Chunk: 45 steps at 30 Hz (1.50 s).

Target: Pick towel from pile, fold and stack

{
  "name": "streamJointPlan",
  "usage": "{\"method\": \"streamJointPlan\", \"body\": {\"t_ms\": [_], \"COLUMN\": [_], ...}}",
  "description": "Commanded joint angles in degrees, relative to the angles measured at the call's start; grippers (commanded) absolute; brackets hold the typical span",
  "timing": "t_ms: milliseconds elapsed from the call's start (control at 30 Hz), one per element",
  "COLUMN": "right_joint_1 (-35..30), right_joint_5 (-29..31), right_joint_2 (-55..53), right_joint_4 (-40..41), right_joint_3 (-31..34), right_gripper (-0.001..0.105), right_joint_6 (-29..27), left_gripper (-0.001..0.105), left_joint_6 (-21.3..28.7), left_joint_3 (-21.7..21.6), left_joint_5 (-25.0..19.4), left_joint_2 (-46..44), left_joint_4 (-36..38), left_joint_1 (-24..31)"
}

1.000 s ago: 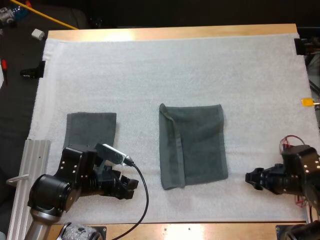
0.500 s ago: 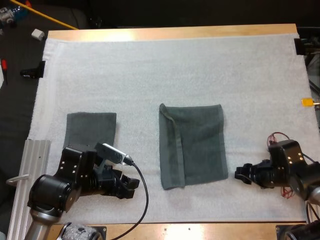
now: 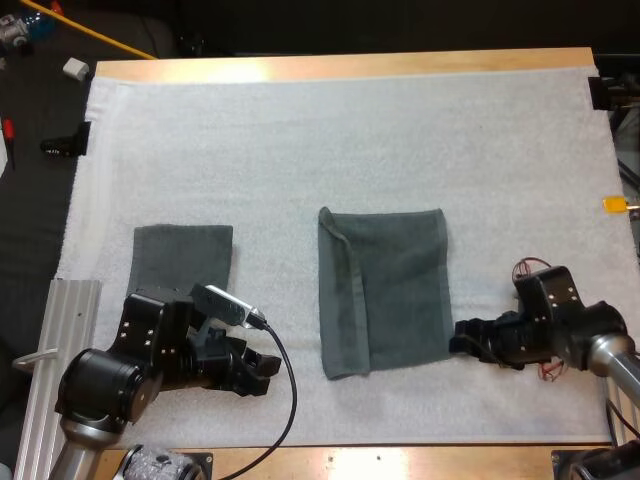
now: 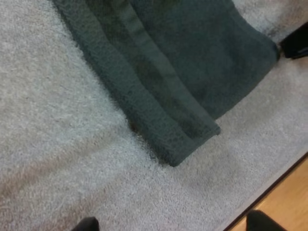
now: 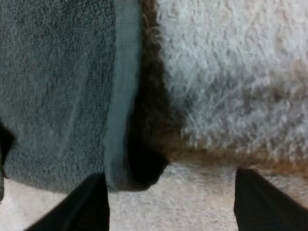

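Observation:
The towel's folded band (image 3: 343, 305) is lying flat at the near corner (image 3: 345, 370), so I expect it to stay doubled and come along when I fold the towel over.
A dark grey-green towel (image 3: 385, 290) lies flat in the middle of the white mat, with a folded band along its left side. A smaller folded towel (image 3: 183, 258) rests at the left, its near end hidden by my left arm. My left gripper (image 3: 262, 368) hovers high over the mat, left of the middle towel's near left corner (image 4: 192, 139), open with nothing between its fingers (image 4: 86, 224). My right gripper (image 3: 462, 340) is at the middle towel's near right corner, open. One of its fingers (image 5: 91, 202) is over the towel's hemmed edge (image 5: 120, 96), the other over bare mat.
An aluminium rail (image 3: 60, 340) runs along the mat's left near side. The near wooden table edge (image 3: 400, 462) lies in front of both grippers. A black clamp (image 3: 65, 145) sits at the mat's left edge. The far half of the mat (image 3: 350, 130) is bare.
My right gripper has moved left across the mat, from near the right edge up to the middle towel's near right corner. The left arm and both towels have stayed put.

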Motion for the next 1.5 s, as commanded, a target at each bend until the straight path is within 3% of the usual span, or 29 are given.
{"method": "streamJointPlan", "body": {"t_ms": [0,433,700,867,967,1233,1467], "right_joint_1": [1.0,1.0,3.4,3.2,3.4,3.8,3.8], "right_joint_5": [-1.9,-5.7,-5.6,-5.3,-4.8,-2.5,2.5], "right_joint_2": [2.9,6.2,7.2,7.3,7.1,3.3,-0.2], "right_joint_4": [-2.8,-5.9,-6.6,-7.0,-6.6,-3.6,2.9], "right_joint_3": [0.1,0.3,0.5,0.4,0.2,0.4,0.5], "right_gripper": [0.055,0.052,0.033,0.009,0.0,0.0,0.0], "right_joint_6": [1.6,4.2,6.7,7.3,7.0,6.0,3.4], "left_gripper": [0.059,0.059,0.059,0.059,0.059,0.059,0.059], "left_joint_6": [-0.4,-0.5,-0.4,-0.4,-0.3,0.9,0.8], "left_joint_3": [-0.2,-0.1,-0.2,-0.1,0.0,0.5,3.6], "left_joint_5": [0.8,1.6,1.7,1.7,1.9,2.4,7.9], "left_joint_2": [0.0,0.1,0.0,0.0,-0.1,0.2,4.8], "left_joint_4": [-0.1,-0.2,-0.2,-0.3,-1.1,-4.6,-7.5], "left_joint_1": [-0.2,-0.1,-0.2,-0.1,-0.2,-0.1,-0.8]}}
